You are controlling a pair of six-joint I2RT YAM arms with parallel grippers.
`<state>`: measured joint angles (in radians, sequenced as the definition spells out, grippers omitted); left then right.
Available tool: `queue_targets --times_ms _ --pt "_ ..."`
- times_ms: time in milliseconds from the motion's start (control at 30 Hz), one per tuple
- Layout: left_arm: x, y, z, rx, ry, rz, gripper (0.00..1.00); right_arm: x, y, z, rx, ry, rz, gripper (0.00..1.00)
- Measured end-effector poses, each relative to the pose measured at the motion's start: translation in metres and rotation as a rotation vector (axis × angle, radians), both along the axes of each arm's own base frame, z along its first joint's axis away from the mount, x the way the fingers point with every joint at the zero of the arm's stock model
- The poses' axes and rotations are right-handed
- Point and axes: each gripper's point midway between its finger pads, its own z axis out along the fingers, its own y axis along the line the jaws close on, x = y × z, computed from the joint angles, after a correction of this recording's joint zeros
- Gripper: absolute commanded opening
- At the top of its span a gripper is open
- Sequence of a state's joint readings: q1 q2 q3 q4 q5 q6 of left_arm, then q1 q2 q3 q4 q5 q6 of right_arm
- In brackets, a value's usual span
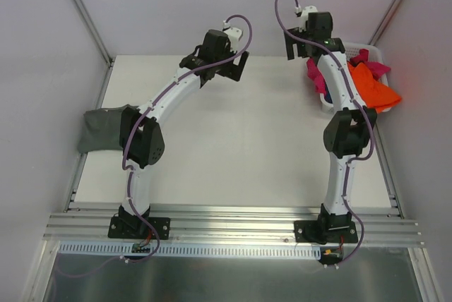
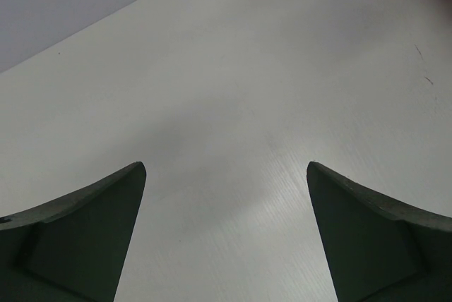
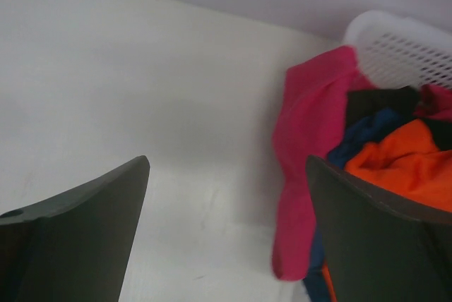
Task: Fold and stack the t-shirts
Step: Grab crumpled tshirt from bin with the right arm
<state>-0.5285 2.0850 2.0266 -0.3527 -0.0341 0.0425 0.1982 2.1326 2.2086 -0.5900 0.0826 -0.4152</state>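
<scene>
My right gripper should keep moving toward the orange folds next to the navy blue t-shirt and close there, because the orange t-shirt is on top in the white basket.
A folded grey-green t-shirt lies at the table's left edge, partly behind my left arm. The orange t-shirt, the magenta pink t-shirt and the navy blue t-shirt are heaped in the white basket at the back right. My left gripper is open and empty over the bare table. My right gripper is open and empty, just left of the basket. In the right wrist view the pink shirt hangs over the basket, with orange and navy beside it.
Metal frame posts rise at the back corners. An aluminium rail carrying both arm bases runs along the near edge. Grey walls close in the left, back and right sides.
</scene>
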Motion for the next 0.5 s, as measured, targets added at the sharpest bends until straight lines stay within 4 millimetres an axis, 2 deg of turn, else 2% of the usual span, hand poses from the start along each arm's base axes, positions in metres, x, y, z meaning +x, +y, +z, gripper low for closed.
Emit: queue_targets --times_ms 100,167,233,333,500 --pt "-0.001 -0.001 -0.001 0.001 0.003 -0.007 0.99 0.031 -0.045 0.006 -0.067 -0.082 -0.058 0.98" --pt "-0.001 -0.001 -0.002 0.005 0.003 -0.011 0.99 0.042 -0.080 0.001 -0.133 -0.099 -0.108 0.98" --pt "-0.002 0.001 -0.003 0.021 0.002 -0.019 0.99 0.047 -0.106 -0.007 -0.184 -0.098 -0.157 0.98" --pt "-0.002 0.004 -0.006 0.049 0.004 -0.020 0.99 0.045 -0.144 -0.028 -0.243 -0.057 -0.247 0.99" --pt "-0.005 0.013 -0.015 0.102 0.022 -0.012 0.99 0.024 -0.193 -0.070 -0.296 0.061 -0.351 0.97"
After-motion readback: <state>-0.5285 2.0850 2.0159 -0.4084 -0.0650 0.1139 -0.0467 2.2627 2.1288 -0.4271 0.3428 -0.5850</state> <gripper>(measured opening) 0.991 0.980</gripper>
